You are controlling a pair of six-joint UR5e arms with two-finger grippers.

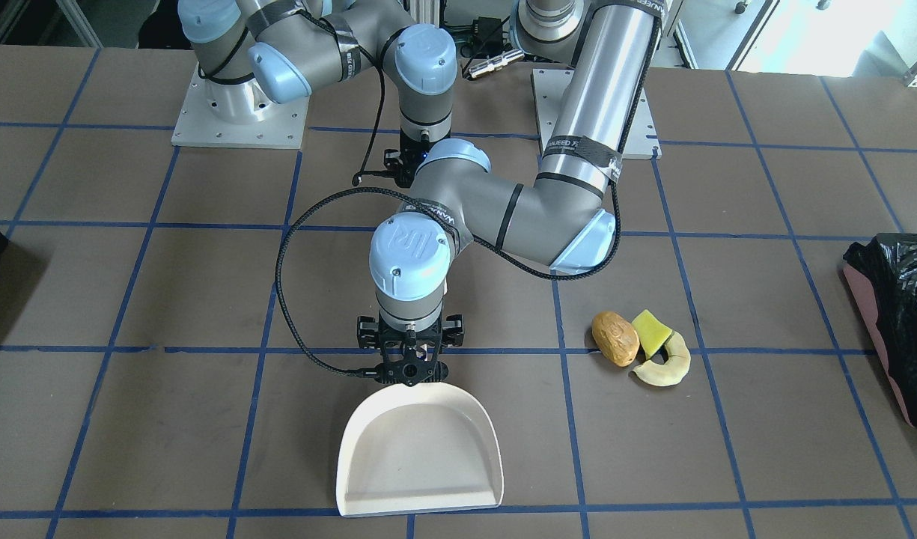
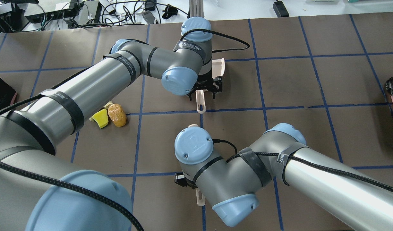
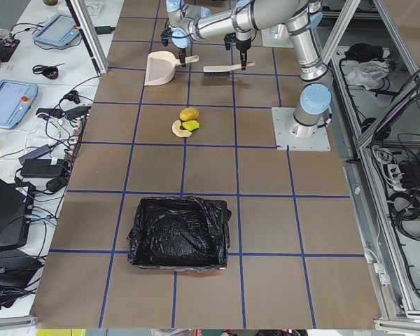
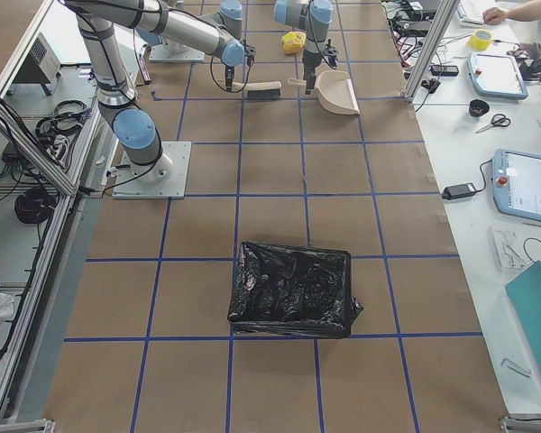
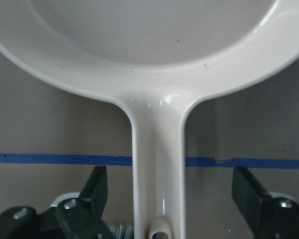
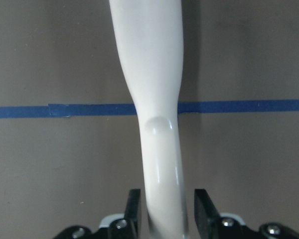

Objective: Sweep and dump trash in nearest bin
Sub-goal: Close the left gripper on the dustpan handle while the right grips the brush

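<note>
I expect the dustpan to keep all the trash together when I lift it, because the cream dustpan's rimmed basin (image 1: 419, 451) is wider than the trash cluster (image 1: 641, 347).
The trash lies together on the table: a brown potato-like lump (image 1: 615, 338), a yellow-green wedge (image 1: 651, 332) and a pale crescent (image 1: 664, 367). The lump (image 2: 116, 115) and the wedge (image 2: 100, 118) also show in the overhead view. The cream dustpan (image 1: 421, 449) lies flat to their side. My left gripper (image 5: 169, 184) is open, its fingers wide on either side of the dustpan handle (image 5: 157, 164). My right gripper (image 6: 165, 199) is closing on the white brush handle (image 6: 157, 99). The black-lined bin (image 1: 896, 299) stands at the table end beyond the trash.
The brush (image 3: 220, 70) lies behind the dustpan, close to the robot. A second black-lined bin (image 4: 293, 289) stands at the other table end. The left arm's elbow (image 1: 578, 232) hangs over the table between the bases and the trash.
</note>
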